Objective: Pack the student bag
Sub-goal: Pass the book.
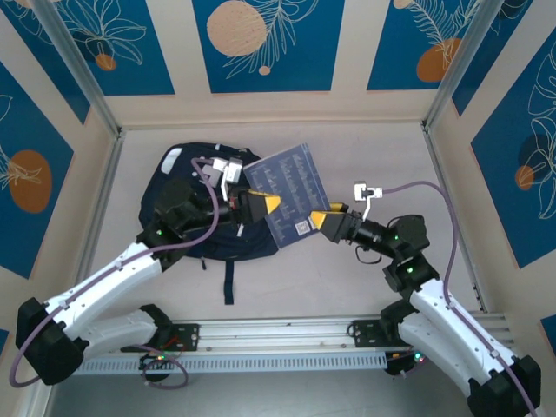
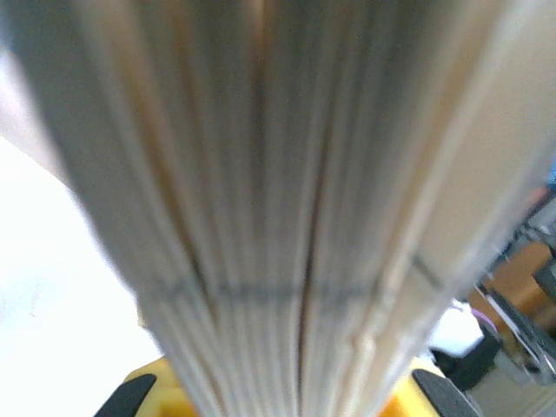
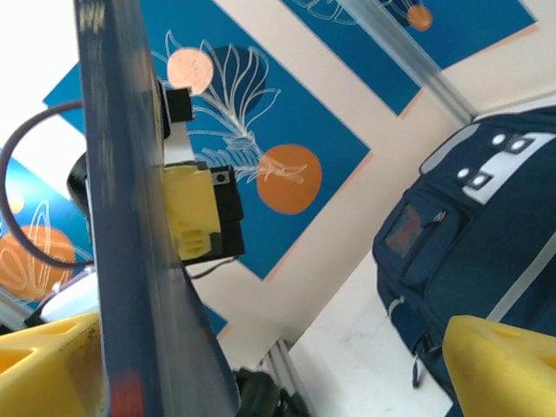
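Next, my right gripper takes the book's near corner [image 1: 304, 228] before my left gripper lifts the bag open, because the student bag lies flat [image 1: 247, 247] while my left gripper holds the book.
The student bag [image 1: 178, 178], a navy backpack, lies flat at the back left of the table; its side pocket and white stripes show in the right wrist view [image 3: 473, 234]. A blue-grey book [image 1: 291, 193] hangs above the bag's right edge. My left gripper [image 1: 265, 202] is shut on the book's left edge. Blurred page edges [image 2: 278, 200] run up from between my left gripper's [image 2: 278, 401] yellow jaws. My right gripper [image 1: 323, 219] is at the book's lower right corner. Its jaws stand wide apart [image 3: 278, 365], and the book cover [image 3: 130, 261] leans against the left finger.
An aluminium rail [image 1: 278, 334] runs along the near edge between the arm bases. Cream walls with blue panels [image 1: 265, 43] close the table on three sides. A bag strap [image 1: 228, 282] trails toward the rail. Bare tabletop [image 1: 373, 156] lies right of the book.
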Tool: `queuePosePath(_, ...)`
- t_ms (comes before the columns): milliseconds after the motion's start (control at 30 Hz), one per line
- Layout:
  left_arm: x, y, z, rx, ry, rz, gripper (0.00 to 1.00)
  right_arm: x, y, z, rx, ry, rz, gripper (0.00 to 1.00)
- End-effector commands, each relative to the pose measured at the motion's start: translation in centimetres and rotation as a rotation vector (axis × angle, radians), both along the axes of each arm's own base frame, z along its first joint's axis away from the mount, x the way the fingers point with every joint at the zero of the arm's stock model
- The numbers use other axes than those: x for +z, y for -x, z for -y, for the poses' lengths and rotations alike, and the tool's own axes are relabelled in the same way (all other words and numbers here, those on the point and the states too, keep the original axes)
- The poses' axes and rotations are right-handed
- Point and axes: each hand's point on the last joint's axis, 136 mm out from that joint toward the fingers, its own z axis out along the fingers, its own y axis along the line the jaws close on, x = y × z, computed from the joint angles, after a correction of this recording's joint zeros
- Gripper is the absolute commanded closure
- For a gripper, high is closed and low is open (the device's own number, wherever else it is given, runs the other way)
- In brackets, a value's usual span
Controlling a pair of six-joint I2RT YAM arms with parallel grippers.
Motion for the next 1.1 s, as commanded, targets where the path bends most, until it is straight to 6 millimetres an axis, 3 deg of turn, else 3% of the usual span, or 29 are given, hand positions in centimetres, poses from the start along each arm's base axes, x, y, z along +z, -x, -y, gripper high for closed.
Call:
queuePosePath(0,3.4,-1.5,-1.6,0.135,0.182,-0.002,1.00,2.6,-1.2,0.9,-0.134,-0.186,0.031,0.01)
queuePosePath(200,3.4,-1.6,-1.0,0.151,0.207,-0.030,1.00,4.4,-1.3,-1.2,-0.128,-0.282,0.065,0.01)
queuePosePath(333,2.4,-1.9,-1.4,0.188,0.189,-0.046,1.00,6.1,-1.1,-1.9,-0.114,-0.351,0.090,0.15)
queuePosePath(500,0.9,-2.5,-1.4,0.216,0.174,-0.104,1.00,6.0,-1.8,-2.1,-0.151,-0.351,0.049,0.31)
queuePosePath(567,0.5,-2.7,-1.2,0.208,0.180,-0.125,1.00,5.7,-2.2,-2.0,-0.176,-0.355,0.036,0.43)
queuePosePath(700,-0.8,-3.6,-1.4,0.261,0.143,-0.163,1.00,5.4,-2.6,-2.4,-0.180,-0.360,0.019,0.94)
queuePosePath(733,-1.1,-3.7,-1.4,0.271,0.125,-0.164,1.00,5.2,-2.7,-2.3,-0.191,-0.352,0.016,1.00)
queuePosePath(767,-1.3,-3.7,-1.5,0.280,0.100,-0.160,0.93,4.8,-2.9,-2.0,-0.216,-0.336,0.002,1.00)
queuePosePath(900,-2.8,-3.8,-1.9,0.326,-0.043,-0.132,0.45,1.5,-4.0,0.7,-0.379,-0.208,-0.078,1.00)
queuePosePath(967,-4.2,-4.3,-2.6,0.377,-0.145,-0.127,0.33,-1.0,-4.4,1.6,-0.435,-0.051,-0.138,1.00)
queuePosePath(1067,-7.4,-5.5,-4.1,0.482,-0.392,-0.130,0.27,-4.1,-4.2,3.2,-0.485,0.135,-0.199,1.00)
